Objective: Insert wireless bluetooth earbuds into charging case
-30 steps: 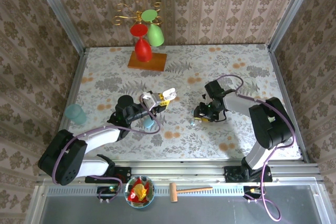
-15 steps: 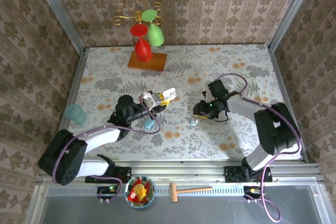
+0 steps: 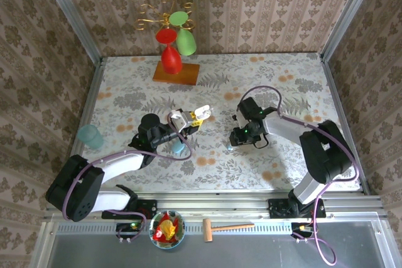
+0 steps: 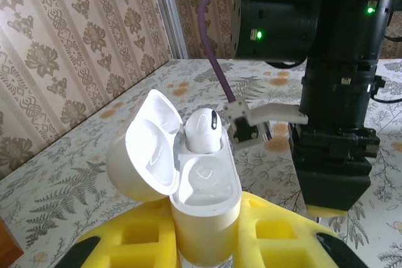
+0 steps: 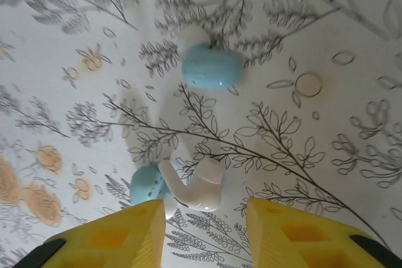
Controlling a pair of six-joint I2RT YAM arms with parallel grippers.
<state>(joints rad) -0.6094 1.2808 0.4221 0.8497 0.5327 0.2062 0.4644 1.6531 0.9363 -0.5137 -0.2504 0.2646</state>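
Observation:
The white earbud is lying against the pale blue earbud [image 5: 161,187], so next my right gripper moves the white earbud clear [image 5: 200,191] and then closes on it for the case first.
My left gripper [image 3: 190,120] is shut on a white charging case [image 4: 205,200], held upright off the table between its yellow pads [image 4: 138,243]. The case's lid [image 4: 146,149] stands open, and one white earbud [image 4: 202,131] sits in the far slot; the near slot is bare. My right gripper [image 5: 204,227] hangs open just above the table. A loose white earbud [image 5: 196,187] lies on the table between its yellow fingers [image 5: 113,236]. A pale blue earbud [image 5: 146,184] touches the white one on the left, and another pale blue one [image 5: 211,66] lies farther off.
A light blue pebble case [image 3: 178,147] lies by the left arm. A teal cup [image 3: 90,135] stands at the left edge, and a wooden stand with red and green glasses [image 3: 176,51] at the back. A bowl [image 3: 166,228] and a wooden hammer [image 3: 226,226] lie below the table's front rail.
My right gripper has shifted a little to the left over the loose earbuds, and its jaws have narrowed slightly. The left arm and the case have not moved.

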